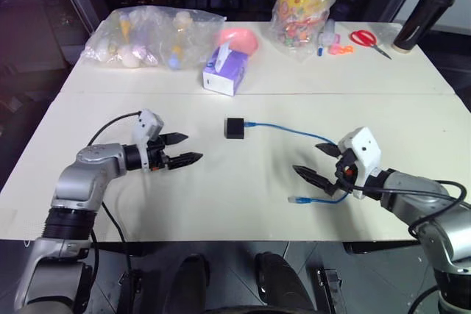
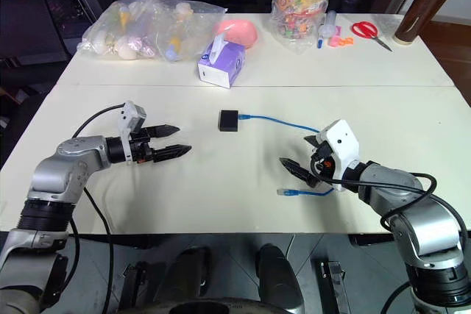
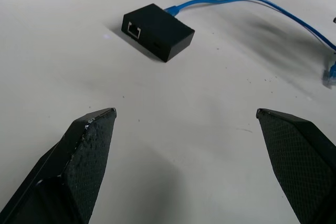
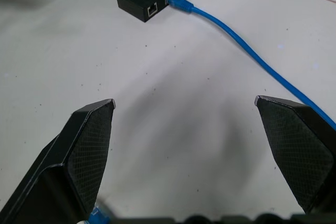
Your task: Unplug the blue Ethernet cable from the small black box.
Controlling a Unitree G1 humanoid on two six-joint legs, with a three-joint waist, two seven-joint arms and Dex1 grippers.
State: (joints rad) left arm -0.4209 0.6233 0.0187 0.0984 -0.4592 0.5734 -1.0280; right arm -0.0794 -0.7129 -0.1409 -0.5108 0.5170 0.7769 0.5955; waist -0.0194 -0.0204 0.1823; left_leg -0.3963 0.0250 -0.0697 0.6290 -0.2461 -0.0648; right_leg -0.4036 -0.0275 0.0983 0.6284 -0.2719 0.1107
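The blue Ethernet cable [image 1: 288, 130] is plugged in and bends loosely, so its plugged end [image 1: 250, 124] will come up together with the small black box when I lift.
The small black box [image 1: 235, 128] lies on the white table [image 1: 221, 204], near its middle. The blue Ethernet cable [image 1: 287, 129] is plugged into the box's right side and runs right to my right gripper [image 1: 306, 158]. It passes under the gripper and curls back to a loose plug [image 1: 298, 199]. That gripper is open and hovers over the cable, to the right of the box, with nothing between its fingers. My left gripper [image 1: 193, 147] is open and empty, to the left of the box and a little nearer to me. The box [image 3: 157, 31] shows a second, free port in the left wrist view.
Along the far side of the table are a clear bag of bottles [image 1: 151, 34], a purple-and-white tissue box [image 1: 224, 71], a pink object [image 1: 239, 38], a candy jar [image 1: 305, 5], red scissors [image 1: 366, 38] and a dark bottle [image 1: 423, 16].
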